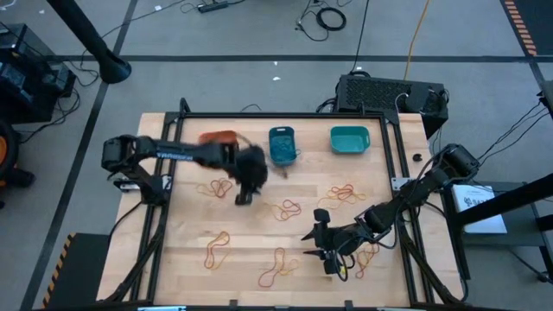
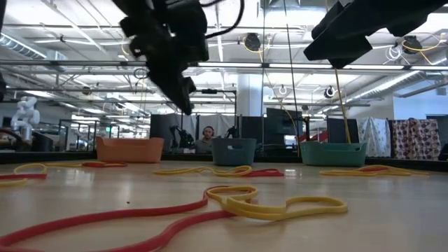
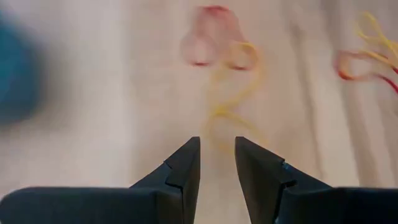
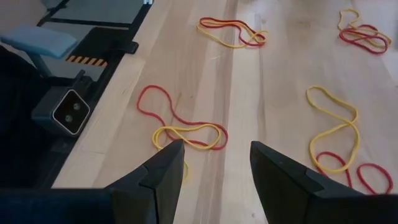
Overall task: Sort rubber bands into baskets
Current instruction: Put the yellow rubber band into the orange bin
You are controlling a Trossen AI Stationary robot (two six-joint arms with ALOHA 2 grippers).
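Observation:
My left gripper should keep going down, since the yellow rubber band's near end (image 2: 178,170) is clear of the red one. Its open fingers should go down until they straddle the yellow one alone (image 3: 220,112).
My left gripper (image 1: 244,198) hangs above the table just in front of the orange basket (image 1: 218,137). It is open (image 3: 217,143) with nothing between its fingers, over a yellow and red rubber band tangle (image 3: 227,81). The blue basket (image 1: 282,145) and the teal basket (image 1: 350,140) stand along the back. Near the front right, my right gripper (image 1: 311,244) is open (image 4: 217,147) and empty, high above the rubber bands (image 4: 186,132). Several more rubber bands (image 1: 285,209) lie scattered on the wood. The low view shows all three baskets, orange (image 2: 129,149), blue (image 2: 233,150) and teal (image 2: 334,152).
A black frame (image 1: 397,147) runs round the wooden table, and its rail (image 4: 93,62) lies close beside my right gripper. A black box (image 1: 389,91) sits behind the table's back right corner. Beyond the table a seated person (image 2: 208,140) shows in the room.

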